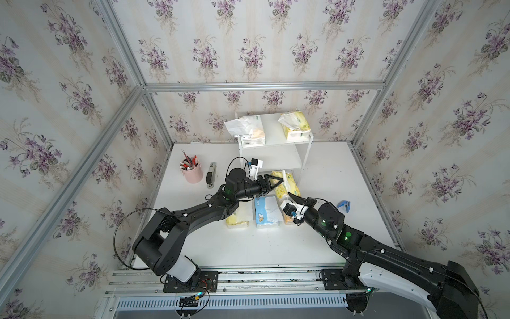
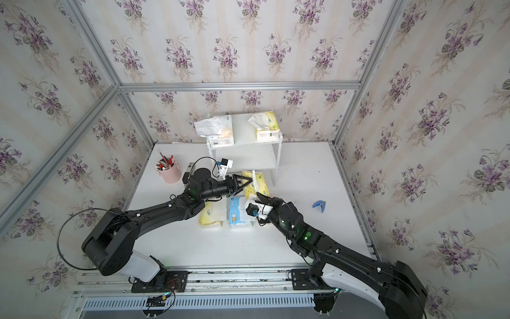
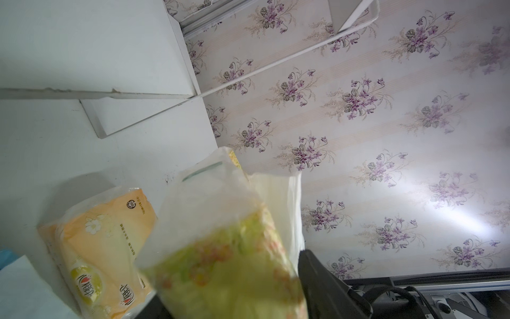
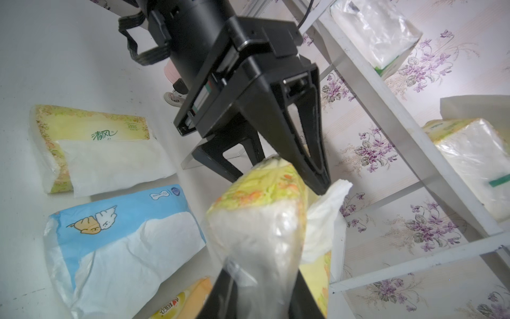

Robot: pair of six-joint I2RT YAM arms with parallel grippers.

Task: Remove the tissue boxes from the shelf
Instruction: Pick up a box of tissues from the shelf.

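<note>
My right gripper is holding one end of the hanging pack (image 1: 288, 183), and my left gripper is still open around the other end. Next, my left gripper needs to close on it before my right gripper lets go, so that my left gripper can then set the hanging pack in front of the lying pale yellow pack.
A pale yellow tissue pack (image 1: 288, 183) hangs well above the table in front of the shelf (image 1: 273, 128), held at one end. My right gripper (image 1: 293, 196) is shut on its near plastic end (image 4: 262, 221). My left gripper (image 1: 279, 181) is closing its fingers (image 3: 323, 281) around the far end. A white pack (image 1: 248, 129) and a pale yellow pack (image 1: 295, 125) lie on the shelf's top board. On the table lie a pale yellow pack (image 1: 237, 219), a blue-and-white pack (image 1: 267, 211) and an orange pack (image 3: 105, 243), the last mostly hidden under my right wrist.
A pink pen cup (image 1: 191, 171) and a dark stapler (image 1: 211, 172) stand at the table's left. A small blue clip (image 1: 344, 205) lies to the right. The shelf backs onto the flowered wall, and aluminium frame rails border the table.
</note>
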